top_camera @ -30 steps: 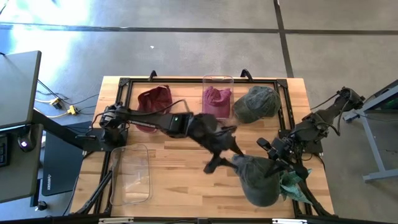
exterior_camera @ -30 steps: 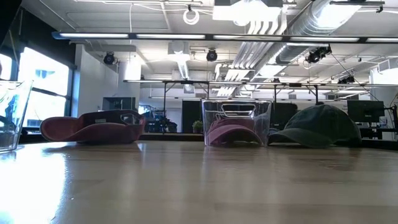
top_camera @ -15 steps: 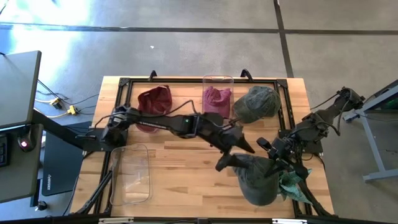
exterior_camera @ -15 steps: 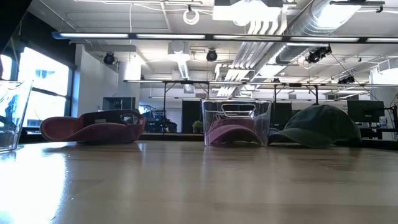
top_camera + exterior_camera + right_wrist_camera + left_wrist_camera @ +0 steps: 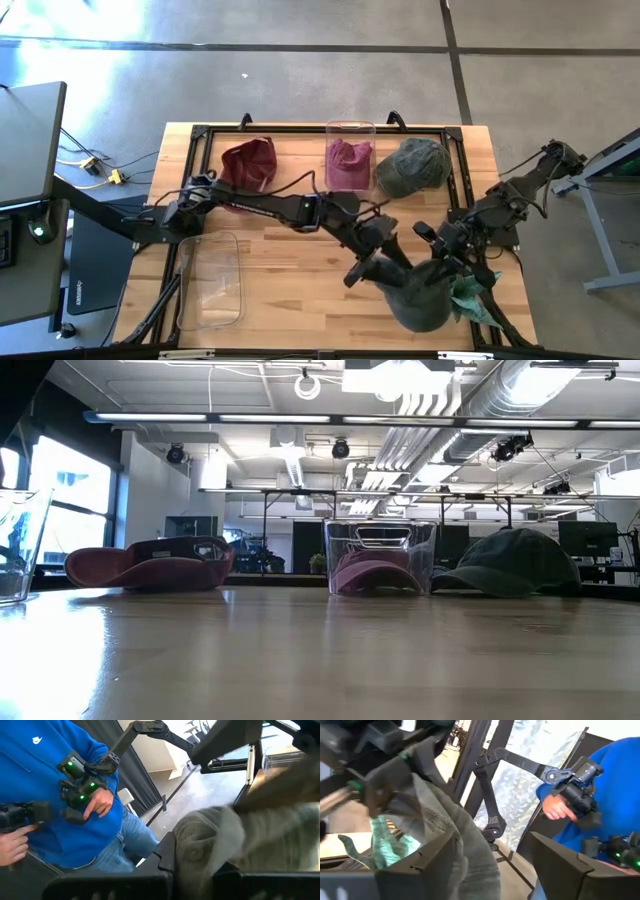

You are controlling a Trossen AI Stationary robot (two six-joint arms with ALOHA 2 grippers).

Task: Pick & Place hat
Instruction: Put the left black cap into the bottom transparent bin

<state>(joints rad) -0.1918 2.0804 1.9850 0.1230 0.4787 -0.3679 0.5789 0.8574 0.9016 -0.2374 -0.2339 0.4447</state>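
The grey-green hat (image 5: 462, 840) passes close by one finger of my left gripper, so my left gripper should move around the hat's top (image 5: 481, 872) and close before my right gripper opens.
A grey-green hat (image 5: 418, 292) hangs in the air above the table's near right, partly over a teal cloth (image 5: 470, 297). My right gripper (image 5: 437, 258) is shut on the grey-green hat at its far side. My left gripper (image 5: 375, 262) has reached across the table and stands open at the hat's left edge. In the left wrist view the hat (image 5: 465, 847) runs between the wide-apart fingers, close to one finger (image 5: 417, 867). The low view shows neither gripper nor this hat. My left gripper is open around the grey-green hat's left edge (image 5: 470, 865); I cannot tell whether a finger touches the cloth. My right gripper pinches the hat's cloth (image 5: 220, 837) between its two fingers, coming from the table's right side and slanting down. How many layers it has, I cannot tell.
At the far edge are a maroon hat (image 5: 248, 160), a clear bin with a maroon hat inside (image 5: 348, 160) and a dark green hat (image 5: 412, 165). A clear bin (image 5: 212, 280) stands near left. A person in blue (image 5: 60, 795) stands off the table's near side.
My left gripper has moved toward the table's right and near edge, stretching out until it reached the grey-green hat's left edge. The right gripper and the hat have stayed about where they were.
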